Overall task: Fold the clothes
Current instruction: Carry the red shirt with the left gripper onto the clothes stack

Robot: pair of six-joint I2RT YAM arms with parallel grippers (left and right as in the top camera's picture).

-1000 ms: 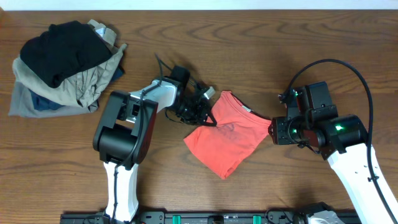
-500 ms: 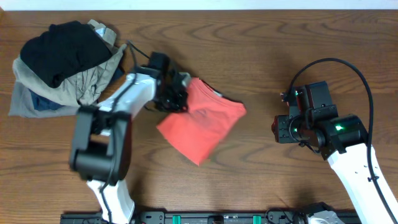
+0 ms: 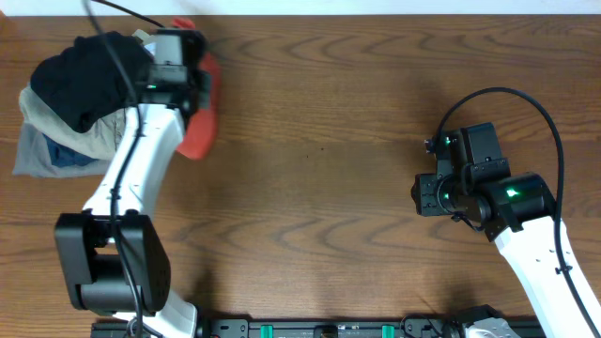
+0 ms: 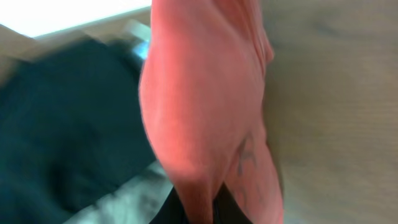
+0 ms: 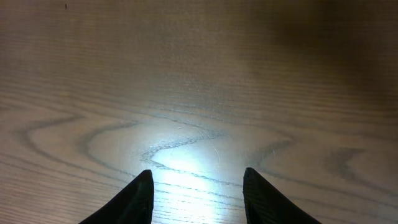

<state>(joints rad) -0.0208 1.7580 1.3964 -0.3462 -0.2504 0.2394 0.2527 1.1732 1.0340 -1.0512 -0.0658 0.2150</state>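
Note:
The red-orange T-shirt [image 3: 200, 130] is hanging close beside the clothes pile and the way is clear, so my left gripper should go over the black garment [image 3: 84, 84] next and let go there.
The red-orange T-shirt [image 3: 201, 117] hangs bunched from my left gripper [image 3: 192, 89], which is shut on it at the far left of the table, right beside the clothes pile. In the left wrist view the shirt [image 4: 205, 106] fills the middle, pinched between the dark fingers [image 4: 202, 208], with faint navy lettering showing. My right gripper [image 3: 416, 195] is open and empty over bare wood at the right; its two fingertips [image 5: 196, 193] stand only partway apart.
A pile of black [image 3: 89, 70], khaki [image 3: 113, 136], grey and blue [image 3: 56, 155] clothes lies at the far left corner. The black garment [image 4: 68, 124] also shows in the left wrist view. The table's far edge [image 3: 376, 13] runs along the top.
My left arm has swung the shirt from the table's middle to the far left, beside the pile. My right gripper let go of the shirt and stayed in place.

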